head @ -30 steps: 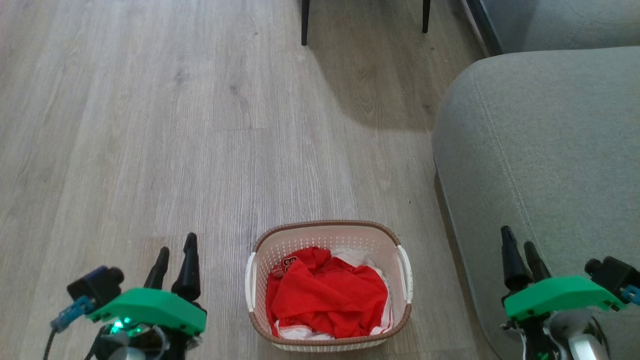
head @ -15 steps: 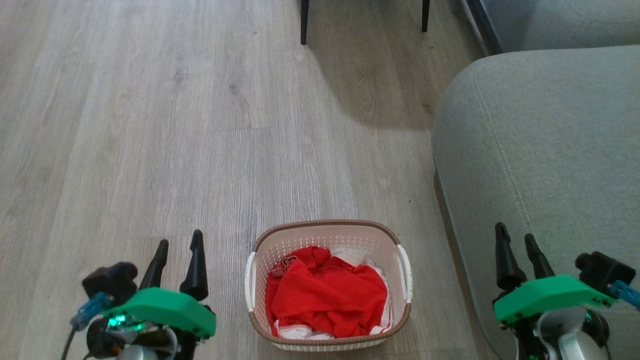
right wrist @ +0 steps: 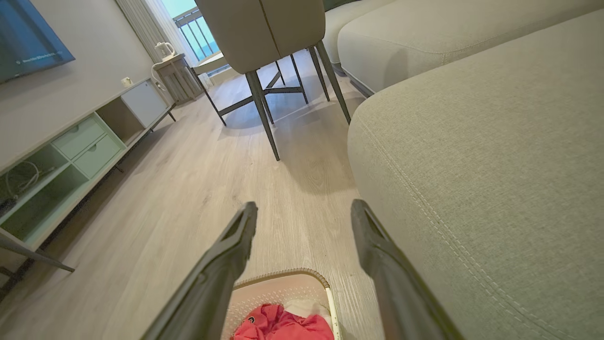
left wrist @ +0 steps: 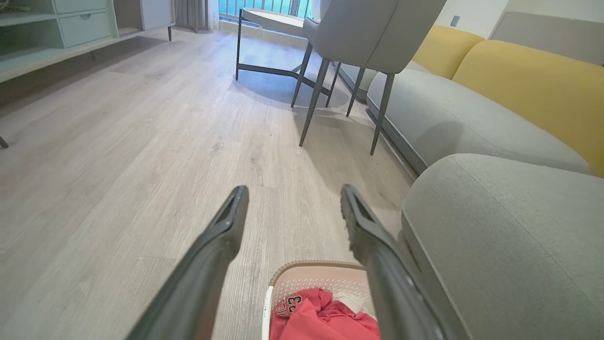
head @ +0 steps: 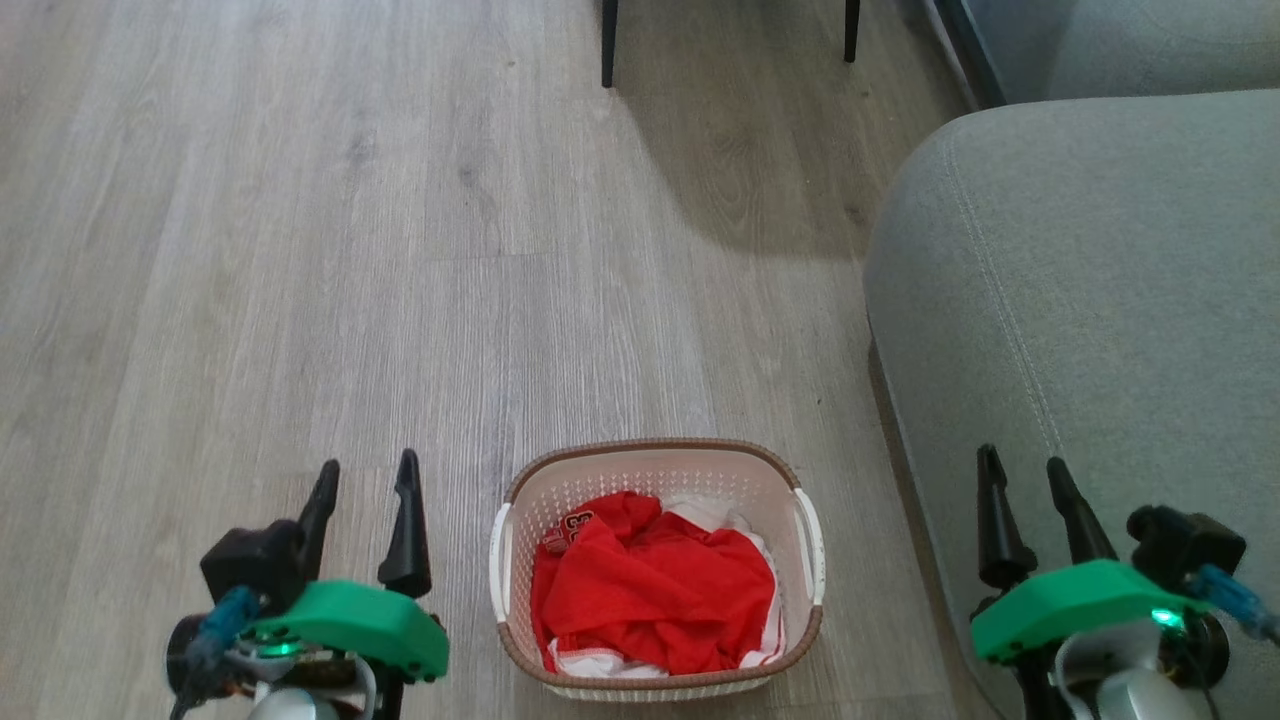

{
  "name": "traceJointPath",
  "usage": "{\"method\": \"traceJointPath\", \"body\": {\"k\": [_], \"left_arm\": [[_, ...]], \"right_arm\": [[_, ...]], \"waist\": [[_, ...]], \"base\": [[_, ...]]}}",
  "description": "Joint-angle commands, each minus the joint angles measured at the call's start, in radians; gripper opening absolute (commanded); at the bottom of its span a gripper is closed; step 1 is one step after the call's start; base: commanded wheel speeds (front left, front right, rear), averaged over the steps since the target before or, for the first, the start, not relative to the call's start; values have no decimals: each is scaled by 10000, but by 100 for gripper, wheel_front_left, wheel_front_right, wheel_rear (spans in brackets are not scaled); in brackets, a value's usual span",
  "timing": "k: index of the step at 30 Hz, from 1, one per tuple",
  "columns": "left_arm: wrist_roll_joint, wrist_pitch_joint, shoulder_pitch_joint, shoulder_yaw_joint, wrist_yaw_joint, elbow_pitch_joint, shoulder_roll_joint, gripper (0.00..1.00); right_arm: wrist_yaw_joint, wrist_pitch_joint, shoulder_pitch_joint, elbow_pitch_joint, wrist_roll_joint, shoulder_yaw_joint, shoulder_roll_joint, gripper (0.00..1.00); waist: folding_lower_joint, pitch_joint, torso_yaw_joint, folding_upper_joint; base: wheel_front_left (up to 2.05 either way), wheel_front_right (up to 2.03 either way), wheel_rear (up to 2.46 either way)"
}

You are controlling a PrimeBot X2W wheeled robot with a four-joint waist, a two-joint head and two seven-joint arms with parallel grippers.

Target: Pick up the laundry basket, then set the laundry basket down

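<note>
I expect the white handles (head: 500, 562) to stay fixed and keep the laundry basket level when I lift, because they run in line with the brown rim (head: 512, 494).
The laundry basket (head: 650, 470) stands on the wooden floor at the bottom centre of the head view, cream-white and perforated with a brown rim, white side handles and red and white clothes inside. My left gripper (head: 367, 475) hovers open to the basket's left, apart from it. On the other side my right gripper (head: 1022, 468) is open over the sofa's edge. The left wrist view has the laundry basket (left wrist: 325, 283) low between the spread fingers (left wrist: 222, 236). In the right wrist view the laundry basket (right wrist: 278, 288) lies below the fingers (right wrist: 236, 241).
A grey sofa (head: 1090, 300) fills the right side, close to the basket. Dark chair legs (head: 609, 45) stand at the far end of the floor. Chairs (left wrist: 349, 33), yellow cushions (left wrist: 528, 80) and a low cabinet (right wrist: 71, 156) lie further off.
My left gripper has shifted right and slightly up, toward the basket. My right gripper has drifted a little left and up. The basket has stayed put.
</note>
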Motion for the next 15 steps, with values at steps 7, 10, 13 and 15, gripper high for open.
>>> {"method": "traceJointPath", "body": {"k": [7, 10, 13, 15], "left_arm": [[1007, -340, -258, 81, 296, -598, 276, 100], [1347, -428, -234, 23, 352, -648, 289, 100], [1681, -516, -199, -27, 402, -678, 289, 100], [1914, -574, -174, -61, 430, -699, 291, 100]], "right_arm": [[60, -333, -144, -544, -1039, 332, -130, 100], [61, -421, -142, -586, -1408, 373, -133, 100], [63, -509, -121, -632, -1776, 420, -137, 100], [64, -567, -103, -655, -2019, 459, -139, 100]], "waist": [[0, 12, -15, 0], [0, 11, -18, 0], [0, -1, -19, 0], [0, -14, -20, 0]], "base": [[0, 0, 0], [0, 0, 0], [0, 0, 0], [0, 0, 0]]}}
